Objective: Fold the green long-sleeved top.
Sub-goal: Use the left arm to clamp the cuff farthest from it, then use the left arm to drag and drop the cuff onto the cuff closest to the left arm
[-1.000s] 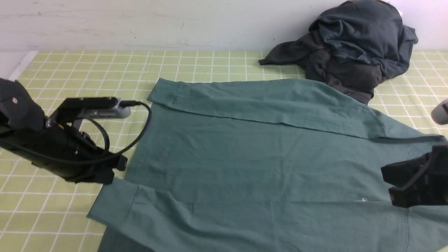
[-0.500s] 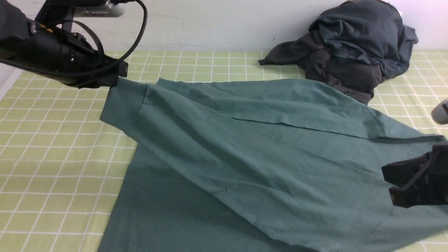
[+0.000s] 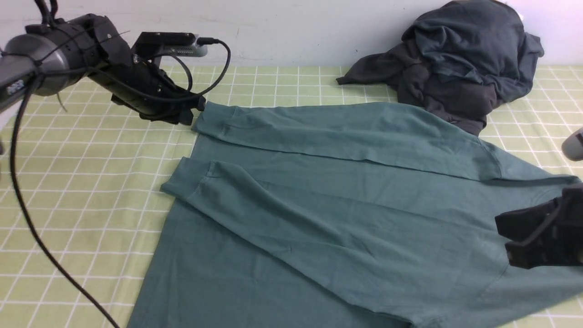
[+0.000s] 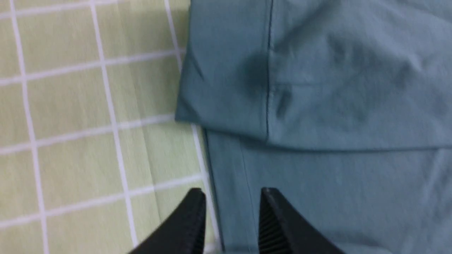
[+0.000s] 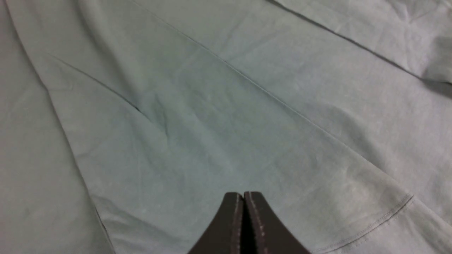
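Observation:
My gripper will fold the near hem corner over, and the cuff's tip should peek out as it does, because the near sleeve's cuff (image 3: pixel 186 177) juts (image 3: pixel 169 186) past the top's hem edge.
The green long-sleeved top (image 3: pixel 346 209) lies flat on the checked cloth. Both sleeves are folded over its body. The near sleeve runs slantwise across it, with its cuff (image 3: pixel 184 182) at the left edge. The far sleeve's cuff (image 3: pixel 214 120) lies at the far left corner. My left gripper (image 3: pixel 195 111) is open and empty, low beside that far cuff; in the left wrist view its jaws (image 4: pixel 233 192) straddle the top's edge below the cuff (image 4: pixel 226 70). My right gripper (image 3: pixel 503 239) is shut and empty above the top's right part; it also shows in the right wrist view (image 5: pixel 243 194).
A dark charcoal-grey heap of garments (image 3: pixel 460 59) sits at the far right against the wall, touching the top's far edge. The yellow-green checked cloth (image 3: pixel 82 205) covers the table. A grey-white object (image 3: pixel 575 146) shows at the right edge. The left arm's cable hangs at the left.
My left gripper lifted the near sleeve by its cuff, carried it up and over the body, and let it go. The sleeve now lies slantwise; the gripper moved to the far cuff. The right gripper stayed.

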Controlling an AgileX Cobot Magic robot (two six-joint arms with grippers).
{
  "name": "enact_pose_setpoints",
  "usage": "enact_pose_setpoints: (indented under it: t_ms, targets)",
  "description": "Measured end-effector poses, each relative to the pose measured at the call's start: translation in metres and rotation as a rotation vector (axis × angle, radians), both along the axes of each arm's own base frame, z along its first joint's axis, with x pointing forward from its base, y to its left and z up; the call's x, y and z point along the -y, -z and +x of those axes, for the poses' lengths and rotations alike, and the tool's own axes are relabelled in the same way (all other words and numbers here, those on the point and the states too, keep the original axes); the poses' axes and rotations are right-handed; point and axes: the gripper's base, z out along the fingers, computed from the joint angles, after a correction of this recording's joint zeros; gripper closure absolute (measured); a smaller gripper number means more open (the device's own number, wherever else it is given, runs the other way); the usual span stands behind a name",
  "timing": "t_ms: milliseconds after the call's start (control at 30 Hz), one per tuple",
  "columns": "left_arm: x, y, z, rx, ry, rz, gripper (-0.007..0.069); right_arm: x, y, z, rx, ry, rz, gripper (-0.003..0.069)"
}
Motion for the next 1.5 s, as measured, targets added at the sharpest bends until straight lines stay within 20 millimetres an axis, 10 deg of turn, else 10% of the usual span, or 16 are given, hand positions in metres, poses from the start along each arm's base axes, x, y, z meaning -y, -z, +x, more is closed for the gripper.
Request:
enact_pose_setpoints:
  t_ms: [400,633,800,1133,1300,1500]
  targets:
    - [0.002,0.060,0.046,0.017,-0.051,-0.009,0.0293,0.000,0.001,0.002,0.007,0.006,-0.001,0.0673]
    - [0.014,0.065,0.048,0.052,0.003,0.020,0.0567,-0.003,0.014,0.012,-0.060,0.016,0.013,0.0673]
    - [0.021,0.041,0.042,0.071,0.079,0.052,0.0608,-0.003,0.015,0.013,-0.069,0.017,0.018,0.0673]
    - [0.025,-0.095,-0.038,-0.127,0.178,0.049,0.0608,-0.004,0.017,0.010,-0.095,-0.005,0.011,0.0673]
    - [0.018,-0.091,-0.063,-0.215,0.109,0.106,0.0608,-0.004,0.015,0.007,-0.105,-0.017,0.014,0.0673]
    - [0.025,-0.030,-0.123,-0.487,0.164,0.240,0.0604,-0.003,0.005,-0.001,-0.050,-0.038,0.006,0.0673]
